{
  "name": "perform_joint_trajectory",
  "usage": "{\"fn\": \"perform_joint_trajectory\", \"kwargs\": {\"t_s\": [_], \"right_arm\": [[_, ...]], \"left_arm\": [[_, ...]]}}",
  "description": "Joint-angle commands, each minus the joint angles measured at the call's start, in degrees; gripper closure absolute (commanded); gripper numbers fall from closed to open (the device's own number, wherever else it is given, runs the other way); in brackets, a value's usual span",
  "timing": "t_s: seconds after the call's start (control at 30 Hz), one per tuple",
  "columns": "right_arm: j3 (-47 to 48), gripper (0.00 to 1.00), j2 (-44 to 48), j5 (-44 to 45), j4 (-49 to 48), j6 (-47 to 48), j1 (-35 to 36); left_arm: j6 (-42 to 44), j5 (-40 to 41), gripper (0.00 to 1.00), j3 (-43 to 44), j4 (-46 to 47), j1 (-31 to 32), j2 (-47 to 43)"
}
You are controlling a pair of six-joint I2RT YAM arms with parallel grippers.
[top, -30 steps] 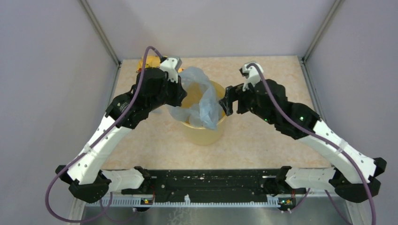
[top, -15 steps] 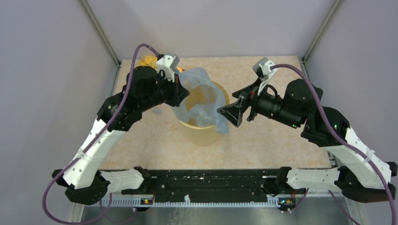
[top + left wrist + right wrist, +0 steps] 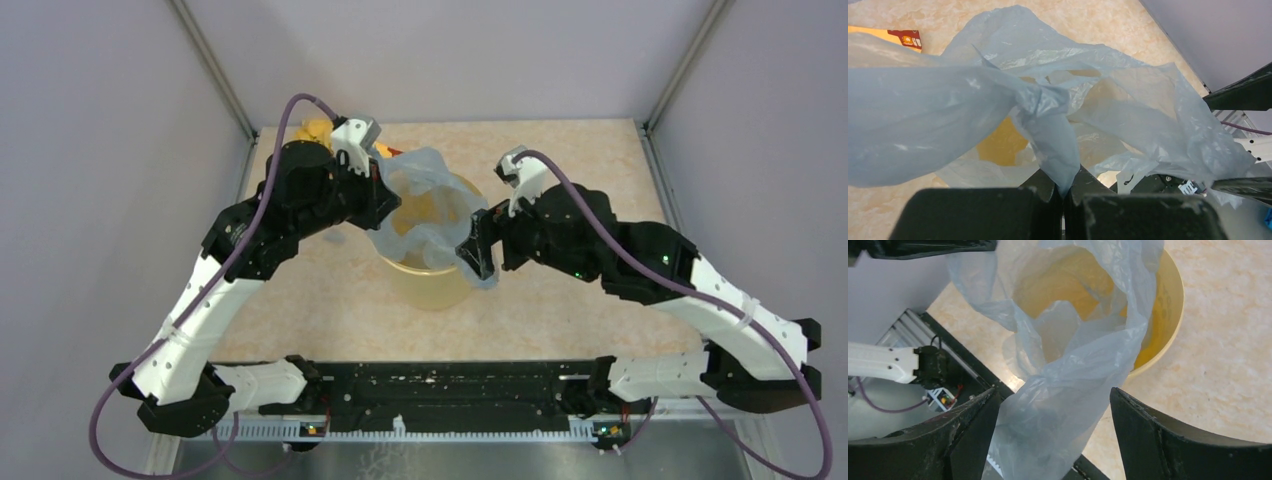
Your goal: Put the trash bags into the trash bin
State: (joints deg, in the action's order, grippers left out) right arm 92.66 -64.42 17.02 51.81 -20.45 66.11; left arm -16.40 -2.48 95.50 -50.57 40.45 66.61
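I should move my open right gripper outward toward the trash bag's far edge (image 3: 428, 160) next while my left gripper draws its fold (image 3: 1047, 125) nearer, because that edge lies slack over the trash bin.
The trash bag (image 3: 425, 180) is a thin pale blue-grey film spread over the mouth of the round pale yellow trash bin (image 3: 430, 288) at mid-table. My left gripper (image 3: 383, 188) is at the bin's far-left rim. In the left wrist view it (image 3: 1064, 192) is shut on a twisted fold of the bag (image 3: 1048, 100), and the yellow bin inside (image 3: 1000, 145) shows through a gap. My right gripper (image 3: 474, 250) is at the bin's right rim. In the right wrist view it (image 3: 1053, 412) is open, its fingers (image 3: 1148, 427) straddling a hanging fold of bag (image 3: 1073, 390) outside the bin's rim (image 3: 1170, 305).
A yellow packet with red marks (image 3: 315, 130) lies at the back left behind my left arm, and its corner (image 3: 903, 37) shows in the left wrist view. Grey walls close in both sides and the back. A black rail (image 3: 450, 390) runs along the near edge.
The right gripper drew back from the bag with its jaws wide, then came in again around the fold at the bin's right rim. The left gripper held on while the bag's mouth spread wider.
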Motion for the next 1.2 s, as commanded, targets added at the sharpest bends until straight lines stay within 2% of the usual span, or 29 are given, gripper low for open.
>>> {"fn": "perform_joint_trajectory", "kwargs": {"t_s": [0.0,0.17,0.27,0.43,0.53,0.57,0.6,0.83,0.9,1.0,1.17], "right_arm": [[1.4,0.25,-3.1,8.6,2.7,-4.7,1.0],[6.6,0.64,-10.5,17.8,4.3,-3.8,0.1],[7.7,0.77,-14.1,12.6,0.8,-1.7,-5.7],[5.7,0.84,-19.3,6.8,-5.0,0.6,-13.5],[5.6,0.86,-21.8,5.4,-5.3,0.6,-14.6],[6.0,0.85,-21.8,5.3,-4.9,0.4,-14.6],[6.2,0.8,-21.6,5.4,-4.8,0.3,-14.6],[8.0,0.35,-15.3,5.8,-2.4,1.4,-14.5],[7.5,0.27,-13.4,5.0,-2.4,2.2,-14.4],[6.4,0.2,-10.7,4.5,-1.7,3.7,-14.2],[6.1,0.19,-7.4,2.9,1.5,5.1,-14.2]], "left_arm": [[1.3,0.6,1.0,1.3,-1.7,0.1,-0.7],[2.1,1.3,1.0,-2.8,-0.7,0.1,-1.6],[2.3,1.7,1.0,-5.8,1.7,0.1,-1.5],[2.4,1.9,1.0,-10.8,7.8,0.0,-0.3],[2.0,0.4,1.0,-12.8,10.8,0.0,0.5],[1.8,-0.3,1.0,-12.8,11.4,0.0,0.7],[1.6,-1.1,1.0,-12.7,11.8,0.0,0.6],[0.2,-4.3,1.0,-10.2,9.9,0.0,-2.5],[-0.1,-4.9,1.0,-9.4,9.0,0.0,-3.4],[-0.4,-5.6,1.0,-8.2,7.2,0.0,-4.4],[-0.7,-6.2,1.0,-7.6,5.1,0.0,-5.6]]}}
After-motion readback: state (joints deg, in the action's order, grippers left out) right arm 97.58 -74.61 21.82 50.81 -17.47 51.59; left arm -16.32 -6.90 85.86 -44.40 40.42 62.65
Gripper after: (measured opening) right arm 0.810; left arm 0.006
